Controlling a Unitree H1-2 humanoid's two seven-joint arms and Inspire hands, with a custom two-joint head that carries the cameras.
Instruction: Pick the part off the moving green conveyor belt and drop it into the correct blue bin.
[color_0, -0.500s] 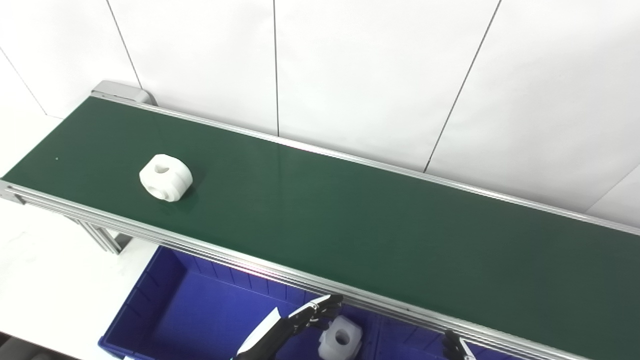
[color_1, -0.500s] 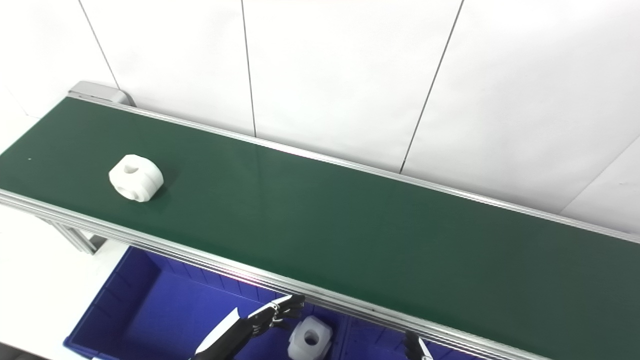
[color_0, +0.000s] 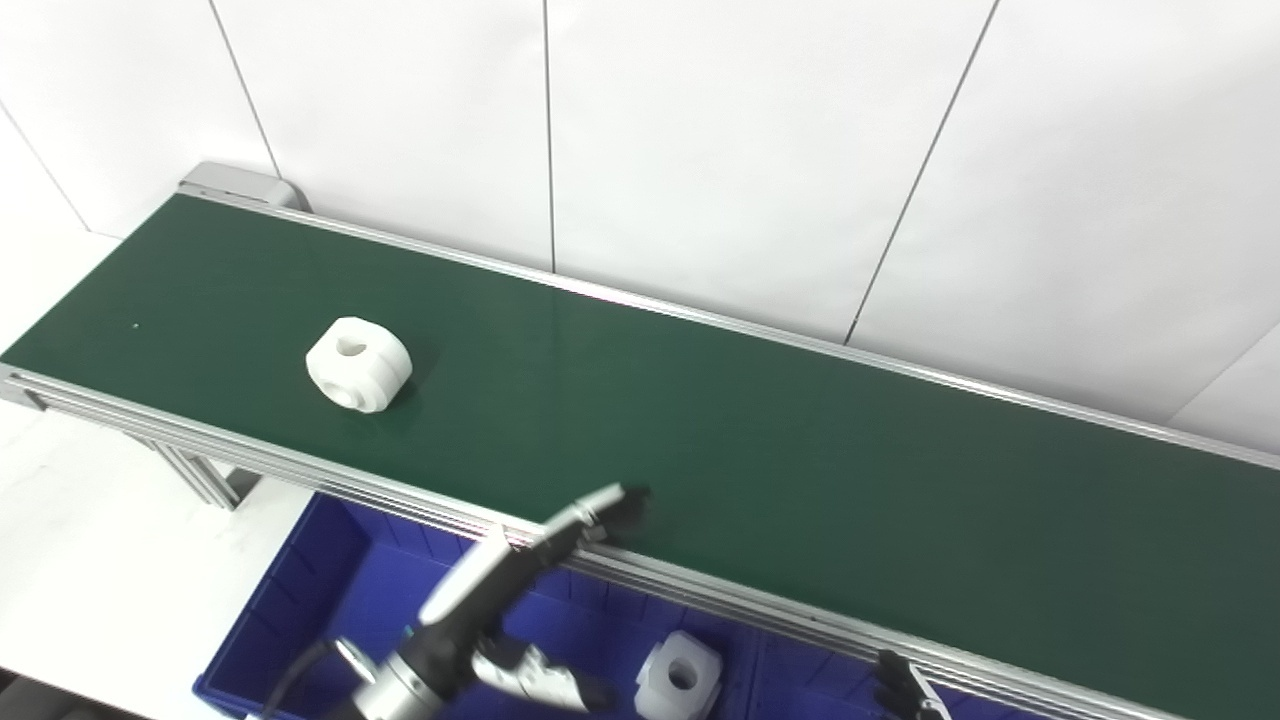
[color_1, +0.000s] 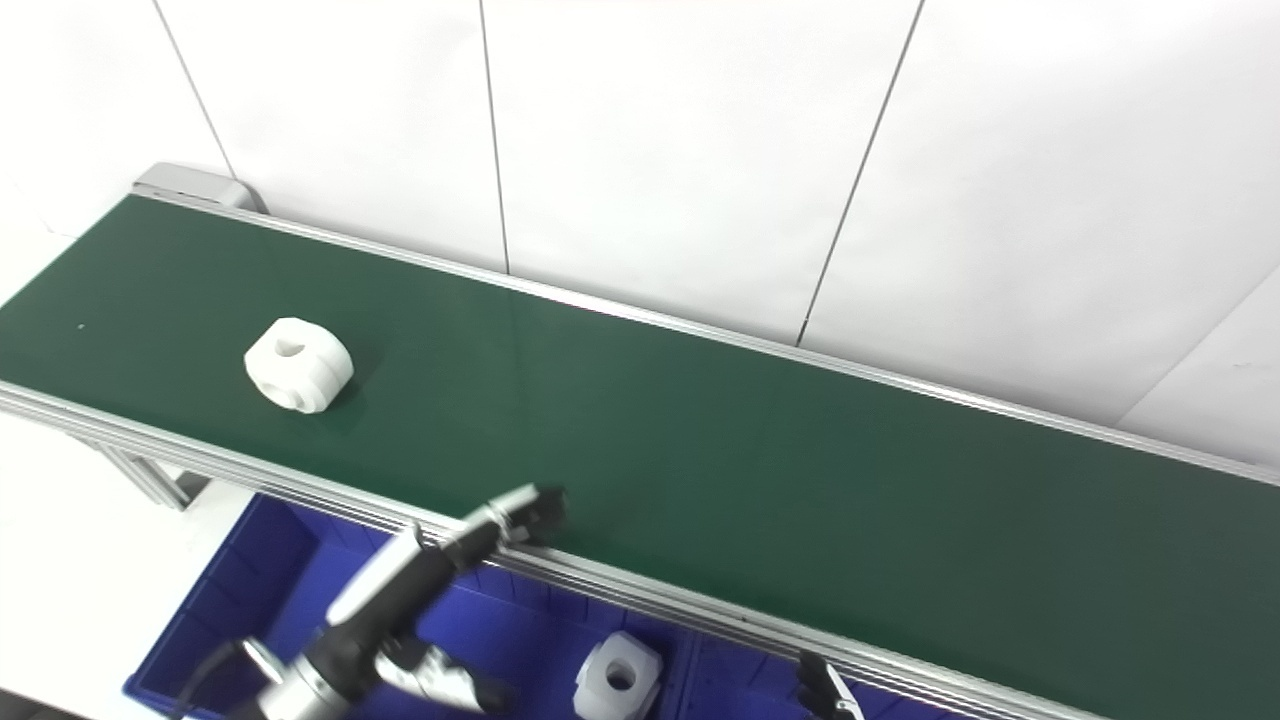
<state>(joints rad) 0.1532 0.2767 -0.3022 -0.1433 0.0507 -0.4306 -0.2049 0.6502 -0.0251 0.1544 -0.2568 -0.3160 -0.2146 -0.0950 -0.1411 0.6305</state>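
My gripper will drop the white round part in the blue bin, and I expect it to roll aside there because it has curved sides.
A white round part with a hole lies on the green conveyor belt near its left end; it also shows in the right eye view. My left hand is raised above the blue bin, open and empty, its fingertips over the belt's near rail, well right of the part. A second white part lies inside the bin. My right hand only shows its fingertips at the bottom edge, below the belt.
The belt runs diagonally from upper left to lower right against a white panelled wall. Aluminium rails edge the belt. A divider splits the blue bin below the near rail. A white floor lies at the left.
My left hand rose from inside the bin up to the belt's near rail. The white part on the belt moved a little to the right. The right hand stayed put.
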